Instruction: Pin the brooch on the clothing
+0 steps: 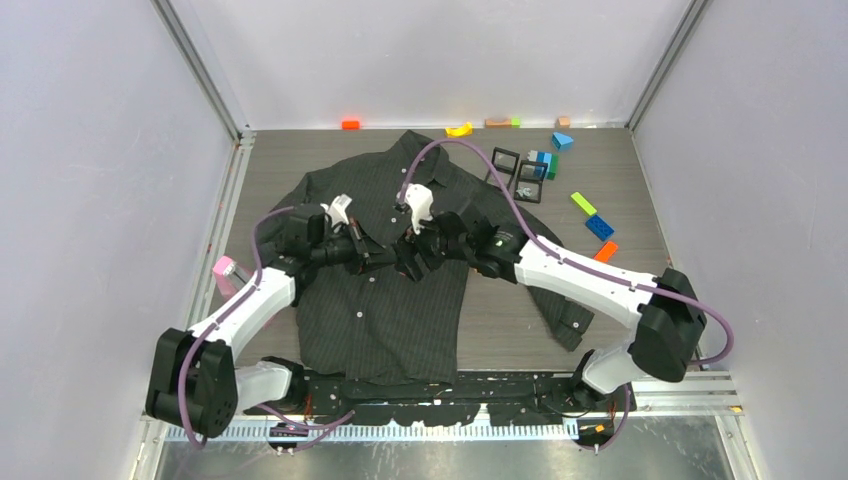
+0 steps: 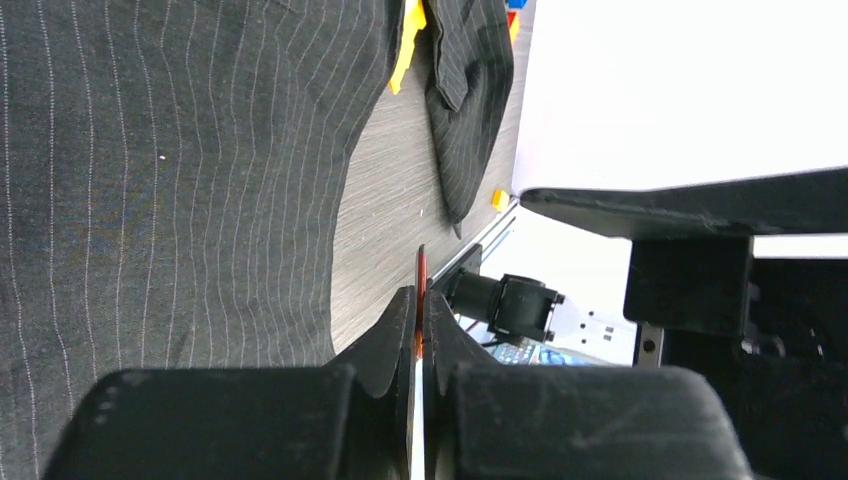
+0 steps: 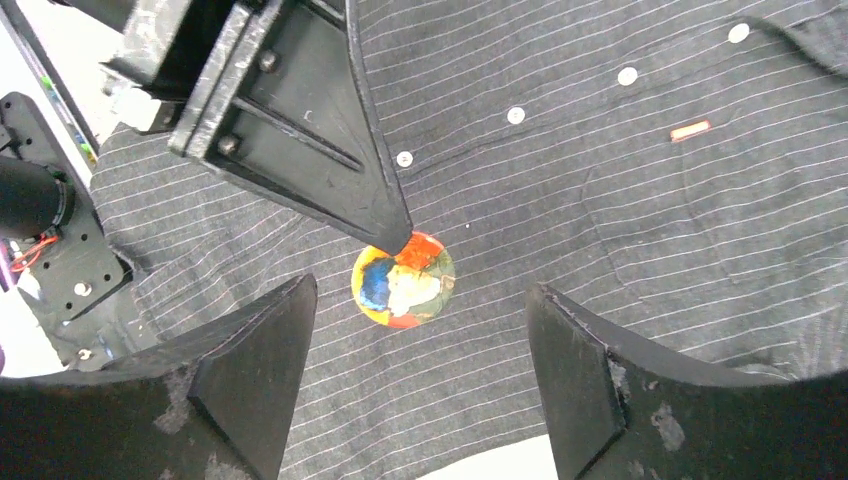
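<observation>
The brooch's broad side (image 3: pixel 404 286) faces the open fingers of my right gripper, so next my right gripper turns around and pinches the brooch's free rim (image 3: pixel 408 322) edge-on.
The clothing (image 1: pixel 380 310) is a dark pinstriped shirt lying flat, front up, with white buttons (image 3: pixel 515 115) and a small red tag (image 3: pixel 690 129). The brooch (image 3: pixel 403 280) is a round, many-coloured disc over the shirt front, just beside the button line. My left gripper (image 2: pixel 420 300) is shut on the brooch (image 2: pixel 421 270), which shows edge-on between its fingers. In the right wrist view one left finger (image 3: pixel 330 150) covers the brooch's top edge. My right gripper (image 3: pixel 420 290) is open, a finger either side of the brooch without touching it. From above, both grippers (image 1: pixel 385 258) (image 1: pixel 410 262) meet mid-chest and hide the brooch.
Coloured blocks lie along the back and right: orange (image 1: pixel 350 124), yellow (image 1: pixel 459 129), green (image 1: pixel 583 203), blue (image 1: pixel 600 226). Small black frames (image 1: pixel 520 170) sit right of the collar. A pink object (image 1: pixel 228 268) lies at the left edge by the left arm.
</observation>
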Action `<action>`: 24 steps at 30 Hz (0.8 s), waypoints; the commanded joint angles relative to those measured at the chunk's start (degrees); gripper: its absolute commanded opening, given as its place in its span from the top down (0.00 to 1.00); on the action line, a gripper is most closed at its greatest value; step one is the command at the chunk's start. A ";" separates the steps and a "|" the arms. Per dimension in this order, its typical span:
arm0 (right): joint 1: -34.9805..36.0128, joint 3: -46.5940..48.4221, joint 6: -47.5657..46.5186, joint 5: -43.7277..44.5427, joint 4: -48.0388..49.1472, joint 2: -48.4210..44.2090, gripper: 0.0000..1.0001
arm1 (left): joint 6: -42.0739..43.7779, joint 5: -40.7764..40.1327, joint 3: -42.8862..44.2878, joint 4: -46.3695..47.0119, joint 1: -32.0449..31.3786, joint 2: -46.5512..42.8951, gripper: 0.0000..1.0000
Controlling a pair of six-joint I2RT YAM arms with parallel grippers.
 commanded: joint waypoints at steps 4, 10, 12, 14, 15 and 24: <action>6.40 3.34 -2.54 14.81 -1.44 -1.92 0.22 | -4.80 -3.91 -2.03 6.69 -0.23 -3.39 1.00; 12.14 6.42 -5.86 24.84 -2.81 3.27 0.32 | -5.72 -4.93 -2.59 7.11 -0.23 -4.46 1.00; 13.43 7.16 -6.99 28.22 -2.50 4.75 0.36 | -5.96 -4.96 -2.68 7.20 -0.23 -4.55 1.00; 14.47 8.12 -7.96 30.79 -2.63 6.14 0.40 | -6.15 -5.06 -2.82 7.22 -0.23 -4.71 1.00; 14.74 8.42 -8.45 32.16 -2.75 6.56 0.42 | -6.25 -5.11 -2.82 7.22 -0.23 -4.78 1.00; 16.69 8.68 -11.28 40.82 -0.73 9.70 0.54 | -6.59 -5.60 -2.79 7.24 -0.23 -5.53 1.00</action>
